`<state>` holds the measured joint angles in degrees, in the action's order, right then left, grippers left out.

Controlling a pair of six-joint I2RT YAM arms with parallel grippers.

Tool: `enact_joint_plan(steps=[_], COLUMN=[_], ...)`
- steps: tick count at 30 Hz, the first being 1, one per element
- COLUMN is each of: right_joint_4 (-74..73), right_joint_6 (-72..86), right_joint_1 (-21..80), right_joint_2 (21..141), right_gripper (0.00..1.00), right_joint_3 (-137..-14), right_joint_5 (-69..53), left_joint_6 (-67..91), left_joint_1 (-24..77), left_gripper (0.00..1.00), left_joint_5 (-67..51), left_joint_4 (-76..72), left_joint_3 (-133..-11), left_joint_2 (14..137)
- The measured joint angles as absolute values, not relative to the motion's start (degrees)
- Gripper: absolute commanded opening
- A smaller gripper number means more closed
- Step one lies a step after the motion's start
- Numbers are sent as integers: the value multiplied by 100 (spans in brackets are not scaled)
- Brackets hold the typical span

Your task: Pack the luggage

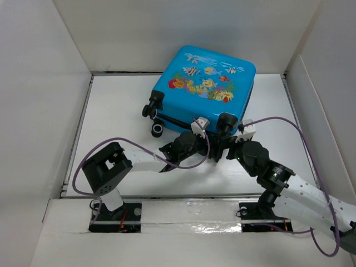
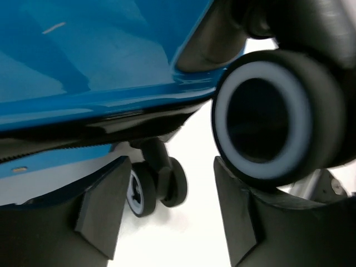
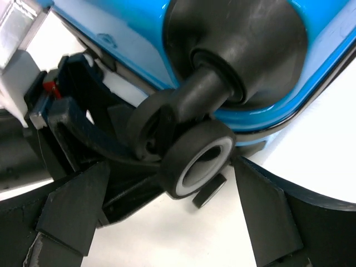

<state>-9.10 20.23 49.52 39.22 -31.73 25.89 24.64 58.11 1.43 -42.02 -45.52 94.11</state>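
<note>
The fingers of my left gripper crowd the corner wheel [image 3: 197, 161] low down. Next, my right gripper will close around the black post [image 3: 204, 92] that joins the wheel to the suitcase corner, and my left gripper will move away from the wheel.
The luggage [image 1: 207, 83], a bright-blue hard-shell case with a fish print, lies shut and flat at the back middle of the table, wheels toward me. Both grippers meet at its near edge. My left gripper [image 1: 216, 149] [image 2: 172, 222] stands open beside a large black wheel [image 2: 272, 117]; a smaller twin wheel [image 2: 158, 186] shows farther off, and nothing lies between the fingers [image 2: 103, 206]. My right gripper [image 1: 232, 140] [image 3: 169, 217] is open too, its fingers [image 3: 267, 217] straddling the corner wheel [image 3: 197, 158] without pinching it.
White walls [image 1: 61, 39] box in the table on three sides. Purple cables [image 1: 289, 125] loop over both arms. The left arm's black gripper body [image 3: 67, 122] sits close beside the right one. Two more wheels [image 1: 154, 119] stick out at the case's left corner.
</note>
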Motion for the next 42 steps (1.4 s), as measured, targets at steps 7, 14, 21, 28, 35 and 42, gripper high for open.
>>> enact_joint_plan(steps=[7,14,21,28,35,42], right_joint_4=[-836,-727,-770,-705,-539,-137], right_joint_6=[1977,2099,2115,2119,2333,2729], right_joint_1=[4838,4724,4416,4265,4254,4217], right_joint_2=[4270,4128,3044,3498,4248,4716], right_gripper=[93,93,97,99,100,92], right_joint_3=[-3192,-3188,-3190,-3267,-3448,-3498], right_joint_5=[2893,2936,3240,2908,2742,2751], left_joint_6=[2565,2611,2622,2593,2519,2447], left_joint_1=[5806,5874,5927,6055,6257,6296], left_gripper=[45,33,31,34,44,13], left_joint_5=[161,357,451,735,1313,1708], left_joint_4=[-4797,-5649,-6097,-6121,-6152,-6423], left_joint_3=[-4552,-4552,-4547,-4637,-4735,-4775], left_joint_2=[9832,10084,10237,10521,10687,10879])
